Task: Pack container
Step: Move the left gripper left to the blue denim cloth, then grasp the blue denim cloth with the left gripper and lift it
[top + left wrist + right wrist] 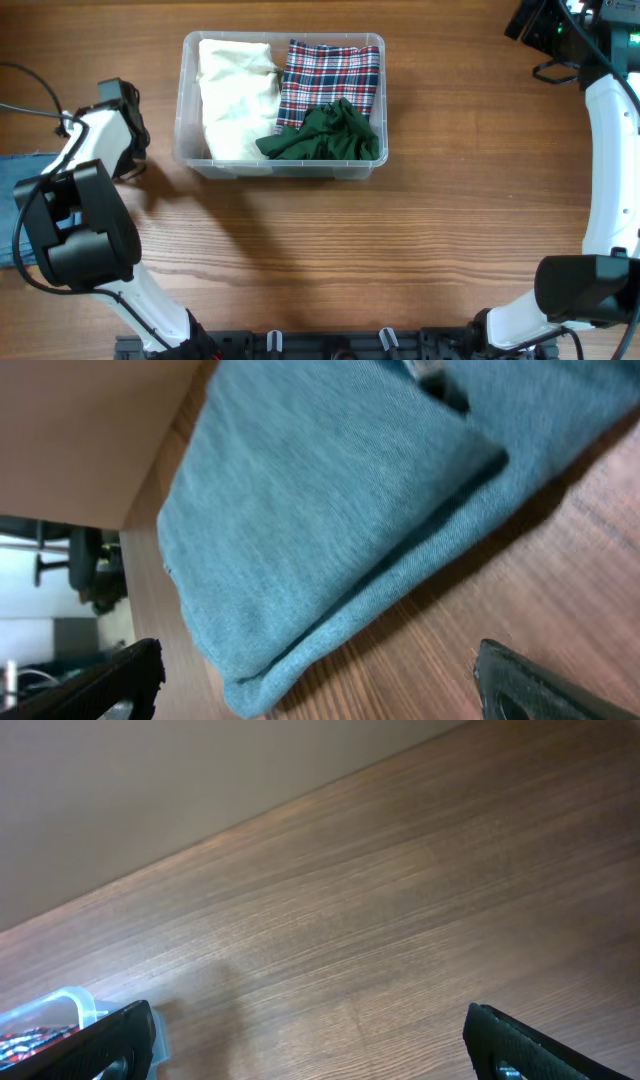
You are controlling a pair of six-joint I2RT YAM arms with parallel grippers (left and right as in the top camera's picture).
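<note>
The nearest fold of the blue cloth (262, 678) is still ahead of my left gripper's open fingers, so the gripper should keep going toward the folded edge (345, 605) and close there.
The clear container (192, 150) stands at the back middle of the table. It holds a cream cloth (235, 95), a red plaid cloth (330, 75) and a crumpled green cloth (325, 135). In the left wrist view, my left gripper (320, 685) is open just above the wood. A folded blue cloth (340, 510) lies right ahead of it, and its nearest fold is still beyond the two fingers. My right gripper (325, 1045) hangs open and empty over bare wood at the far right. A corner of the container (65, 1005) shows beside its left finger.
The blue cloth (8, 210) lies at the table's far left edge, mostly out of the overhead view. The left arm (85, 230) bends over the left side of the table. The right arm (610, 150) runs along the right edge.
</note>
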